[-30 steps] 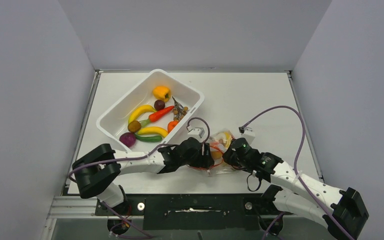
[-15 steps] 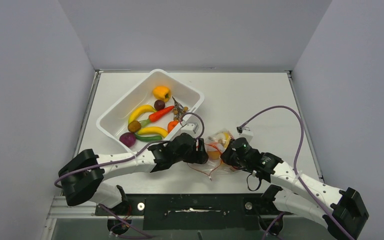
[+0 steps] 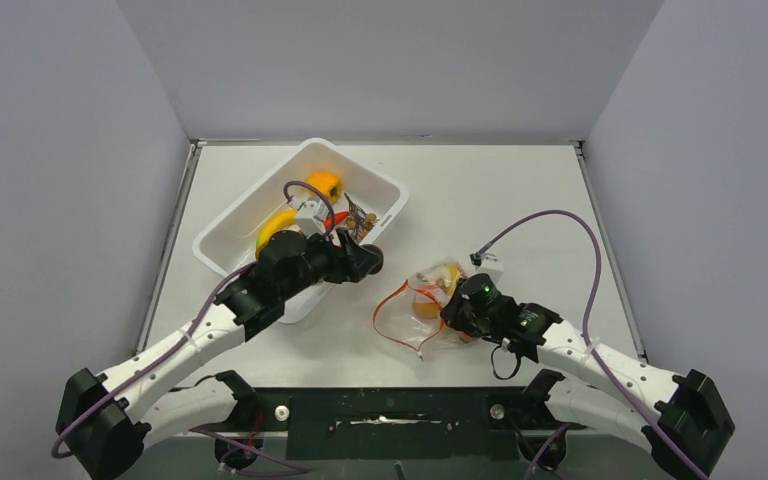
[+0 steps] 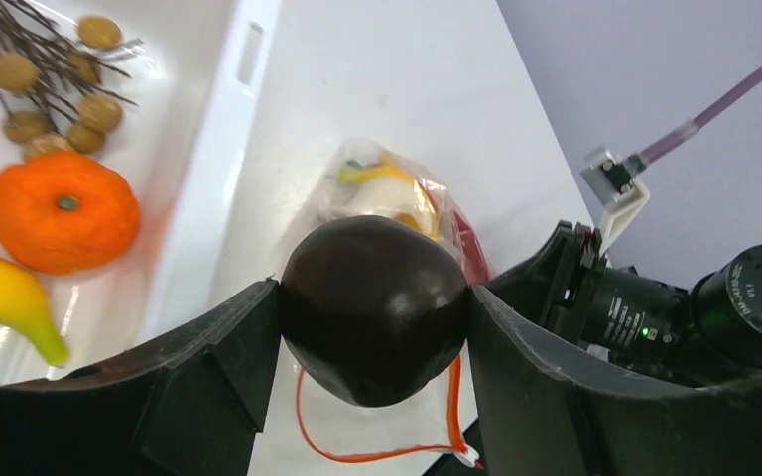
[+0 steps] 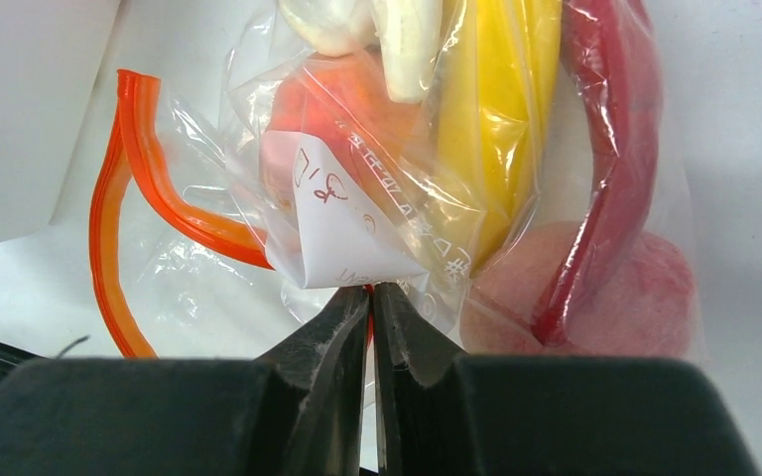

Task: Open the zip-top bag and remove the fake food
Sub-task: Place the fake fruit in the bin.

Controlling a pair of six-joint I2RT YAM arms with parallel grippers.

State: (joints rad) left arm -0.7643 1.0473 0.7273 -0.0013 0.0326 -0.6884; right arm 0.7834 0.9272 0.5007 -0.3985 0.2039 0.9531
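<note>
The dark purple plum (image 3: 375, 259) is hanging clear of the zip-top bag, so my left gripper should keep moving it until it is above the white tub's bottom (image 3: 244, 230) and then let go.
The zip-top bag (image 3: 428, 304) lies crinkled on the table, its red-orange zip strip (image 5: 109, 228) gaping in a loop. Inside it I see fake food: a yellow banana (image 5: 501, 129), a red chili (image 5: 610, 149) and a peach (image 5: 645, 297). My right gripper (image 5: 370, 293) is shut on a fold of the bag's plastic at its near right edge (image 3: 452, 308). My left gripper (image 4: 372, 332) is shut on a dark purple plum (image 4: 372, 307) and hangs by the near right rim of the white tub (image 3: 250, 195), left of the bag (image 4: 387, 188).
The tub (image 4: 228, 129) holds more toy food: an orange pepper (image 3: 323, 185), a banana (image 3: 278, 222), a tangerine (image 4: 60, 213) and a twig of nuts (image 4: 50, 79). The right arm's purple cable (image 3: 560, 215) loops over the table behind the bag.
My left gripper has lifted away from the bag with the plum and swung back and left to the tub. The right gripper has kept its hold on the bag.
</note>
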